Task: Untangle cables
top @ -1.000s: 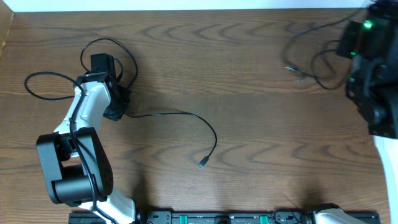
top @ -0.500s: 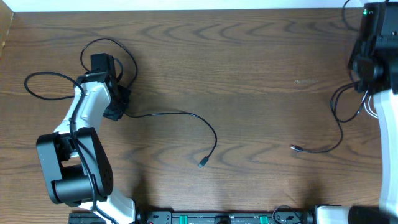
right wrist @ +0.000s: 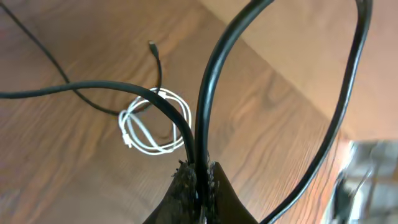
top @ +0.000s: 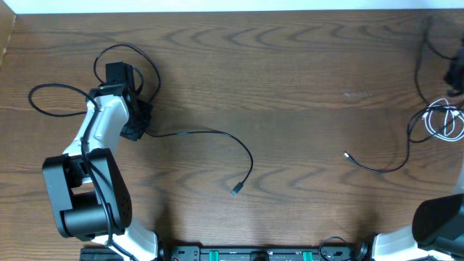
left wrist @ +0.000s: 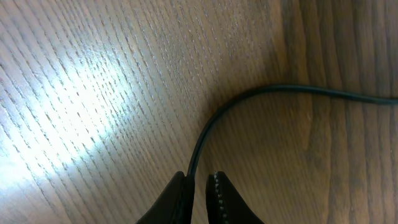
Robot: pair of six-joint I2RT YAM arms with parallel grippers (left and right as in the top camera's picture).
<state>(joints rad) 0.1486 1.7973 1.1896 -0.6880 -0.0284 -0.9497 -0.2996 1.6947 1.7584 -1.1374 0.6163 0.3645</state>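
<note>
I should keep lowering the cable in my right gripper beside the coiled white cable [top: 444, 120] and let it go low there, as open table separates the two black cables [top: 299, 161].
A black cable [top: 217, 133] runs from my left gripper [top: 139, 125] across the table to its plug [top: 235, 190], with loops behind the arm [top: 123, 49]. In the left wrist view the gripper [left wrist: 198, 179] is shut on this cable [left wrist: 261, 92], which curves up and to the right. My right gripper [right wrist: 199, 171] is shut on a second black cable [right wrist: 214, 74] that rises from the jaws in two strands. That cable [top: 395, 165] trails to a plug [top: 347, 154]. A coiled white cable [top: 444, 120] [right wrist: 155, 122] lies on the table at the far right.
The left arm's base [top: 172, 253] sits at the front left. A black rail [top: 254, 254] runs along the front edge. The right arm shows only as a dark blur [top: 455, 72] at the right edge, and its base [top: 438, 221] at the front right.
My right arm has swung off toward the right edge, pulling its black cable along. The white coil now lies free at the far right. The left arm has not moved.
</note>
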